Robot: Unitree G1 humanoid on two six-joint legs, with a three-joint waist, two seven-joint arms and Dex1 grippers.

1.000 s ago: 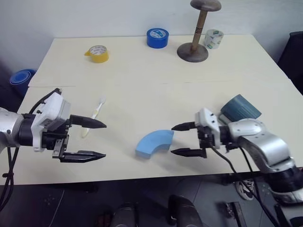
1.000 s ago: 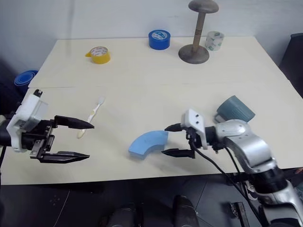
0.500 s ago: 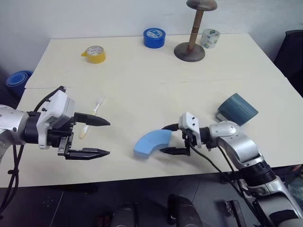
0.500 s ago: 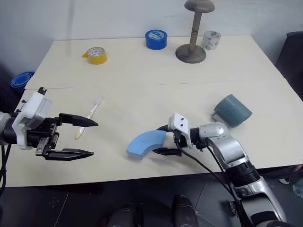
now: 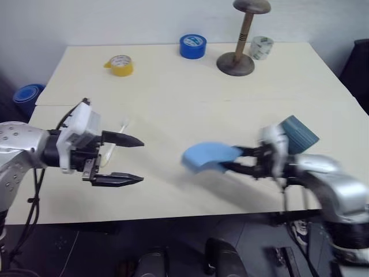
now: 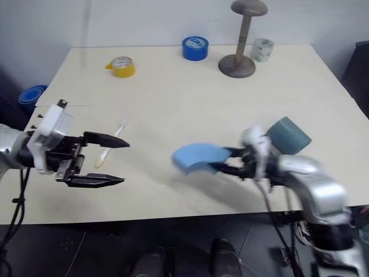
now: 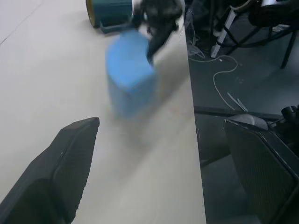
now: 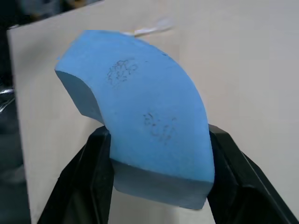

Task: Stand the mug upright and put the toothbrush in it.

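My right gripper keeps carrying the foam block (image 5: 210,156), which hangs clear of the mug, over to the empty space (image 5: 344,148) by the table's side edge until it rests there.
The dark teal mug (image 5: 297,133) lies on its side near the table's right edge, just behind my right gripper (image 5: 230,160). That gripper is shut on a light blue curved foam block (image 5: 207,156) and holds it clear of the table. In the right wrist view both black fingers (image 8: 93,177) press the foam block (image 8: 140,107) from either side. The toothbrush (image 6: 112,141) lies flat on the left part of the table, white head pointing away from me. My left gripper (image 5: 141,160) hovers open just in front of it, fingers pointing to the right.
At the back of the table (image 5: 173,92) stand a yellow tape roll (image 5: 120,64), a bright blue tape roll (image 5: 192,46), a wooden stand (image 5: 236,57) and a clear tape roll (image 5: 261,47). A rolled-up blue mat stands past the left edge.
My right gripper closed on the foam block, lifted it off the table and swung it right toward the mug. The left gripper edged slightly right, still open.
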